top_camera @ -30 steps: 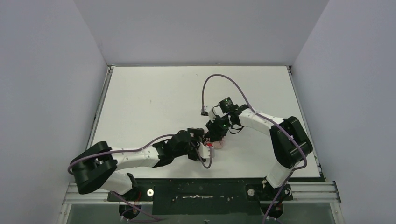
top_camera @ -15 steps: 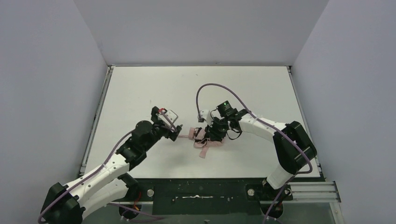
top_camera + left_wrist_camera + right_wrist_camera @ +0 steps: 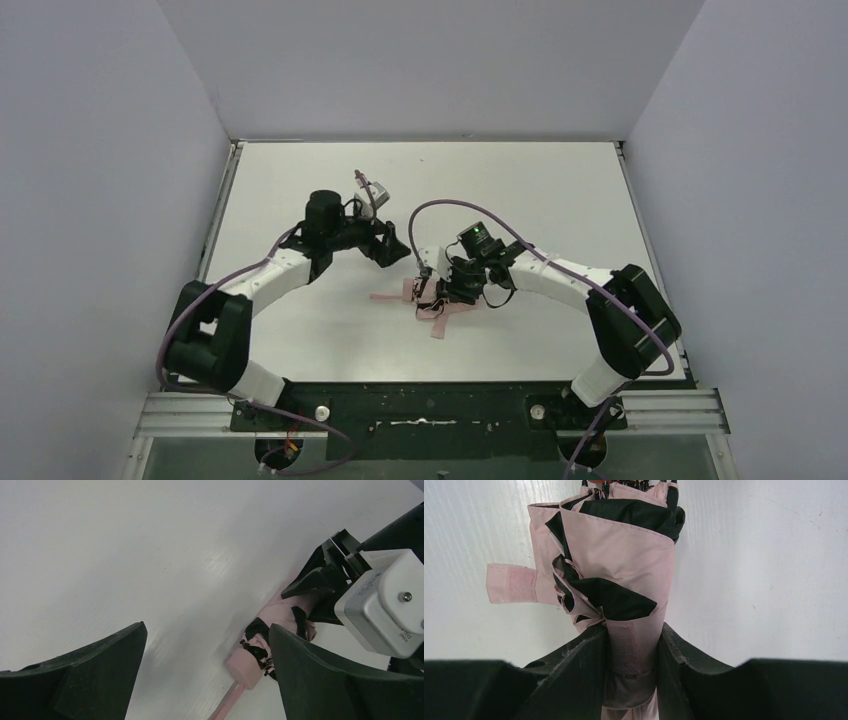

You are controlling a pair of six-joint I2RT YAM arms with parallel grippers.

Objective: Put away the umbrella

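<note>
The velcro patch (image 3: 625,647) that the loose closure strap needs is covered by my right gripper, so next my left gripper takes over the bundled fabric (image 3: 426,294) near the umbrella's handle.
The pale pink umbrella (image 3: 428,296) lies folded on the white table, with black ribs between its folds. My right gripper (image 3: 447,289) is shut on its bundled fabric (image 3: 619,565); both fingers squeeze the velcro patch near the gripper (image 3: 631,655). The closure strap (image 3: 511,582) sticks out loose to the front. A pink wrist loop (image 3: 386,297) trails left from the handle (image 3: 244,669). My left gripper (image 3: 392,248) hovers open just behind and left of the umbrella, touching nothing. In the left wrist view that gripper (image 3: 207,630) frames bare table, the handle beside its right finger (image 3: 340,680).
The white table (image 3: 300,190) is enclosed by grey walls at the back and both sides. Purple cables (image 3: 440,210) arc over both wrists. The right wrist's white camera block (image 3: 385,610) sits close to my left gripper's right finger.
My left arm swung from the near side of the umbrella out left and then to the back, its gripper open. The right gripper kept its grip and held the umbrella almost still.
</note>
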